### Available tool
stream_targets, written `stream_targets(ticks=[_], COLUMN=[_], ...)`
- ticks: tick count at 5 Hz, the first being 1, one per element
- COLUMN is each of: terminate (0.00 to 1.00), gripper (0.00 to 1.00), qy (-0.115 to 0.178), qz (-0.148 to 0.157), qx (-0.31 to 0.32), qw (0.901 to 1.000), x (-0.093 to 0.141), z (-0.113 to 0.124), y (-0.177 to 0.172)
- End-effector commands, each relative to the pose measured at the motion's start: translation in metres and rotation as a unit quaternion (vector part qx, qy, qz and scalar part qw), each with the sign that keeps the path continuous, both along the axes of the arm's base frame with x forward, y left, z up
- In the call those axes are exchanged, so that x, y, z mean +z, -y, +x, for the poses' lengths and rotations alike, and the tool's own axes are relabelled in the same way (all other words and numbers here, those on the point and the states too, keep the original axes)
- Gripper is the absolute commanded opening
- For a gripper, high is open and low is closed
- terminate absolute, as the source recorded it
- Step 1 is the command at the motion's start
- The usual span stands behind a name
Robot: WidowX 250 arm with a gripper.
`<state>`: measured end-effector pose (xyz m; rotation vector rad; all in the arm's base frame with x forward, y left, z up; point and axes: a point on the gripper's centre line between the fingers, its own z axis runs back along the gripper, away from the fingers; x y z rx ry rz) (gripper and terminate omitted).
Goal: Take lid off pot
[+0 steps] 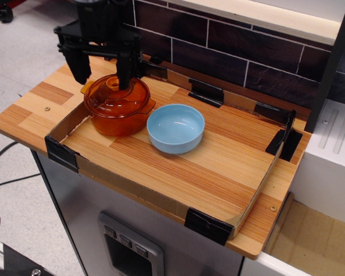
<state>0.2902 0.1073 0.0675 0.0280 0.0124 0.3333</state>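
The pot's see-through amber side [117, 125] is one even colour, so I expect the pot to be empty when I take the lid [116, 95] off.
The amber glass pot [117, 118] stands at the back left of the wooden board, inside the cardboard border. Its amber lid [116, 96] sits on it, with the small round knob [113, 84] on top. My gripper [101, 73] hangs above the pot's back left part, slightly left of and behind the knob. Its two black fingers [124, 70] are spread wide apart and hold nothing. The right finger's tip is close beside the knob; the left finger [79, 67] is past the pot's left rim.
A light blue bowl [175, 127] stands right next to the pot on its right. A low cardboard border [141, 190] with black corner clips [62, 153] frames the board. A dark brick wall [241, 57] runs behind. A black post [328, 69] rises at the right.
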Motion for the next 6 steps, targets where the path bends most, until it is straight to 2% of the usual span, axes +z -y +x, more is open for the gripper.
stream_targets(ticks=[1,3,4,6], terminate=[0.0,0.0,0.0,0.0], gripper=[1.0,1.0,0.0,0.0], qy=[0.025,0.026,0.024,0.028], qz=[0.023,0.014,0.012,0.016], qx=[0.004,0.001,0.005,0.005], qw=[0.9994,0.9996,0.9996,0.9995], x=[0.0016,0.0034,0.0012,-0.0003], z=[0.0155,0.0151,0.0158,0.0181], y=[-0.0035,0.0042,0.0023,0.0019])
